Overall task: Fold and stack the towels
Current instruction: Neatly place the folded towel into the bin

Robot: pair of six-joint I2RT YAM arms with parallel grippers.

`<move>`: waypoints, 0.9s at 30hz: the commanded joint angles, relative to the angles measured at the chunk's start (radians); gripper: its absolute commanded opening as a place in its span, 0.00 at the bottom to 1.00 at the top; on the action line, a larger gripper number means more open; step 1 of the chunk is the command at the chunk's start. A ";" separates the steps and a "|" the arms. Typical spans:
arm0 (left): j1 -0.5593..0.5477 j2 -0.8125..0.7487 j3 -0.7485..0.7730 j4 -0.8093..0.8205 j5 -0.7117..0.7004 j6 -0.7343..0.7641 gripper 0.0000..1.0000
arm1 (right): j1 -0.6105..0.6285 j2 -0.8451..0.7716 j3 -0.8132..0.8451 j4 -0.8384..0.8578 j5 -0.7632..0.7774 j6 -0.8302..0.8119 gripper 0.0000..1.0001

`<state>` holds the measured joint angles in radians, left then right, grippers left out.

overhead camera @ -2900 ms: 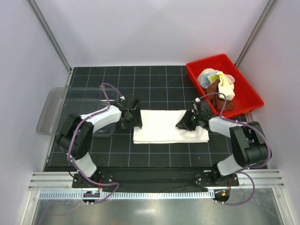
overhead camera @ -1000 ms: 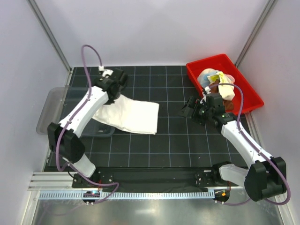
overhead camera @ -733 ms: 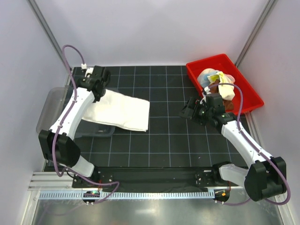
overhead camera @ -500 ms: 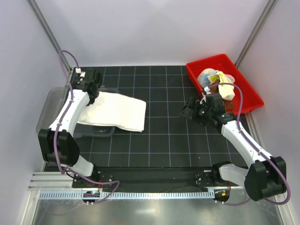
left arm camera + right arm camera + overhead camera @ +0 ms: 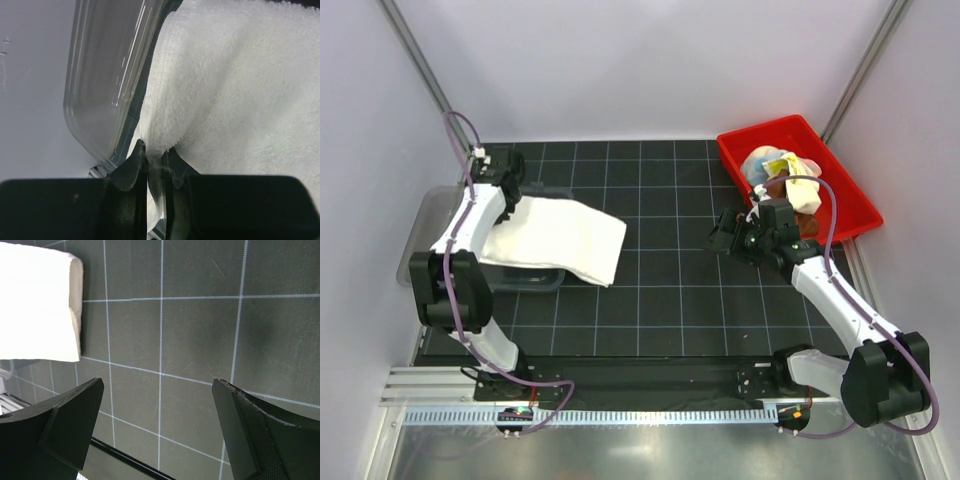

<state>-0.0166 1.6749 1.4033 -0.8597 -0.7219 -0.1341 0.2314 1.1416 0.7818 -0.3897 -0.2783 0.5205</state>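
The cream-white towel's trailing end (image 5: 608,250) pokes past the clear tray. My left gripper keeps pulling toward the tray's empty side (image 5: 427,222) until that towel end is inside.
A folded cream-white towel (image 5: 560,238) lies at the left of the black mat, with its left part hanging over a clear plastic tray (image 5: 418,240). My left gripper (image 5: 504,192) is shut on the towel's far left edge. The left wrist view shows the towel (image 5: 240,90) pinched in that gripper (image 5: 156,155), just above the tray's rim (image 5: 97,100). My right gripper (image 5: 728,238) hovers open and empty over the mat beside the red bin (image 5: 840,200). The right wrist view shows its fingers (image 5: 75,410) spread wide and the towel's end (image 5: 37,305). More towels lie bunched in the bin: yellow (image 5: 782,163), brown (image 5: 775,190) and pastel (image 5: 757,162).
The clear tray sticks out past the mat's left edge, near the left wall. The red bin sits tilted at the back right corner. Metal frame posts rise at both back corners, and a rail runs along the near edge.
My left arm has dragged the white towel leftward and back, bringing its left part over the clear tray. The right arm has risen and its gripper has opened.
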 commanded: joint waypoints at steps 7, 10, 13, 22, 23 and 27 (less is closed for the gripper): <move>0.122 0.031 -0.010 0.139 -0.118 0.039 0.00 | -0.003 0.010 0.019 0.035 0.036 -0.050 1.00; 0.150 0.083 -0.003 0.136 -0.139 0.019 0.00 | -0.003 0.014 0.023 0.032 0.025 -0.047 1.00; 0.161 0.108 -0.009 0.185 -0.168 0.031 0.00 | -0.003 -0.006 0.031 0.020 0.016 -0.050 1.00; 0.245 0.216 0.042 0.191 -0.153 0.028 0.00 | -0.003 -0.039 0.030 0.014 0.031 -0.053 1.00; 0.248 0.230 0.052 0.183 -0.154 0.028 0.00 | -0.003 -0.042 0.028 0.015 0.027 -0.053 1.00; 0.248 0.293 0.106 0.172 -0.175 0.034 0.00 | -0.003 -0.048 0.004 0.026 0.021 -0.053 1.00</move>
<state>0.2214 1.9499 1.4494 -0.7170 -0.8227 -0.1009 0.2314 1.1213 0.7815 -0.3901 -0.2626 0.4805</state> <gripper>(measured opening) 0.132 0.996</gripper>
